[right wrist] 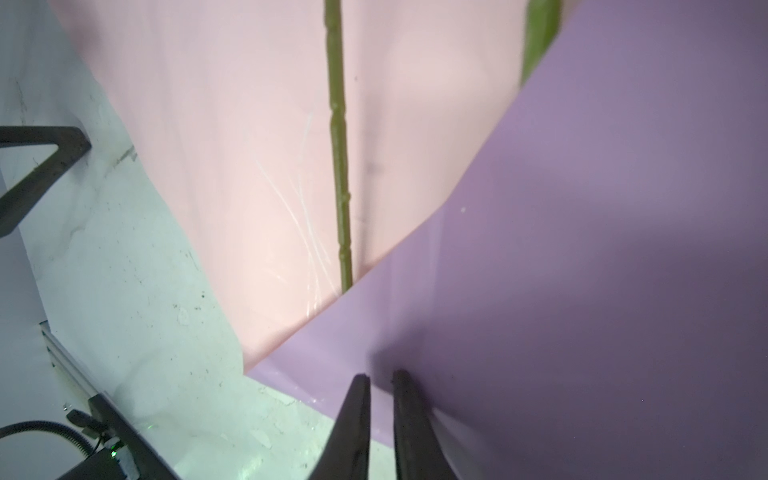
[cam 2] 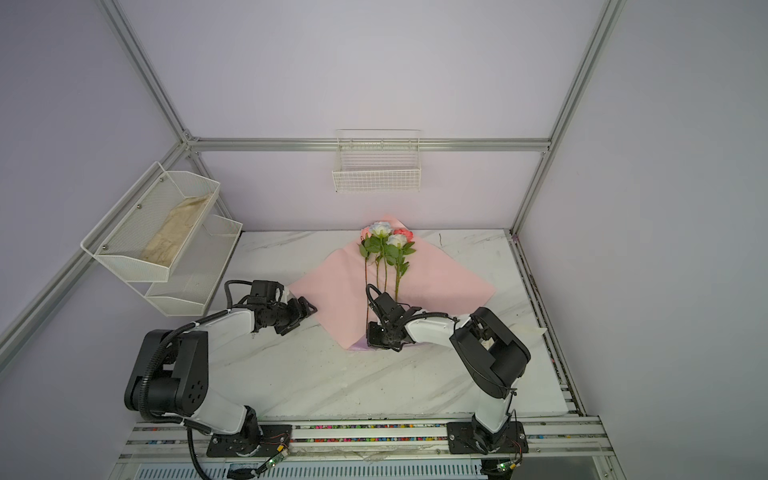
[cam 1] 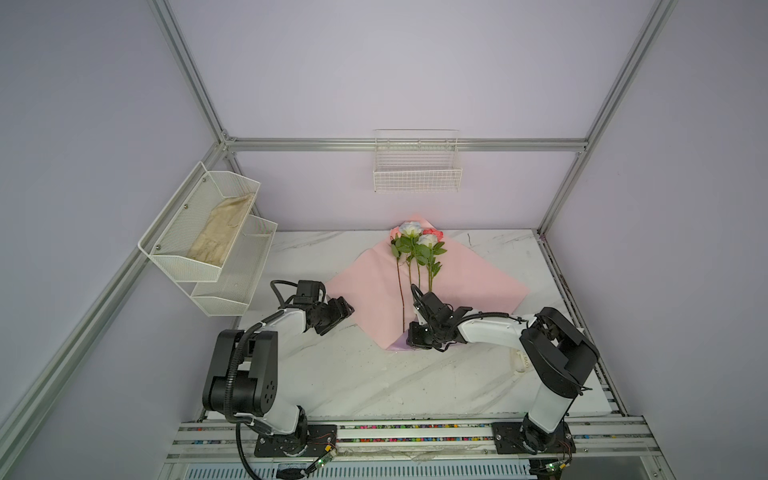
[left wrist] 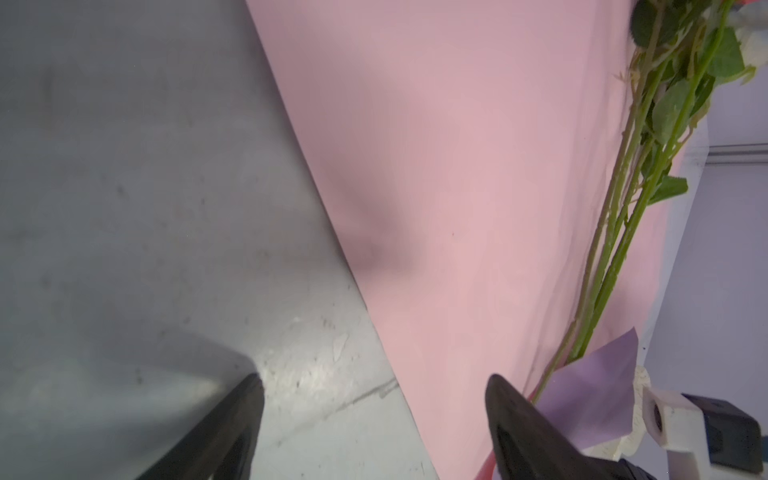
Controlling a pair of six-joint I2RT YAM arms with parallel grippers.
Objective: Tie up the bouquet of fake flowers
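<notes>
My left gripper keeps going along the wrap paper's edge [left wrist: 384, 348] toward the paper's side corner until its fingers close on paper, because the edge runs between its open fingers.
The bouquet of fake flowers [cam 1: 417, 239] [cam 2: 388, 237] lies with its long stems [left wrist: 623, 232] [right wrist: 338, 166] on the wrap paper [cam 1: 469, 282] [cam 2: 440, 282], spread pink side up like a diamond on the marble table [cam 1: 353, 374]. The paper's near corner is folded up over the stem ends, lilac side [right wrist: 582, 249] [left wrist: 594, 386] showing. My right gripper [cam 1: 415, 338] [cam 2: 376, 338] [right wrist: 380, 376] is at that lifted corner, its jaws almost together on the lilac paper. My left gripper [cam 1: 338, 318] [cam 2: 301, 318] [left wrist: 374, 380] stands open at the paper's left edge, holding nothing.
A white wire basket [cam 1: 417, 174] hangs on the back wall. On the left wall is a two-tier mesh shelf [cam 1: 208, 232] with a cream cloth in it. A cream ribbon [cam 1: 519, 361] lies by the right arm's elbow. A metal rail runs along the front edge.
</notes>
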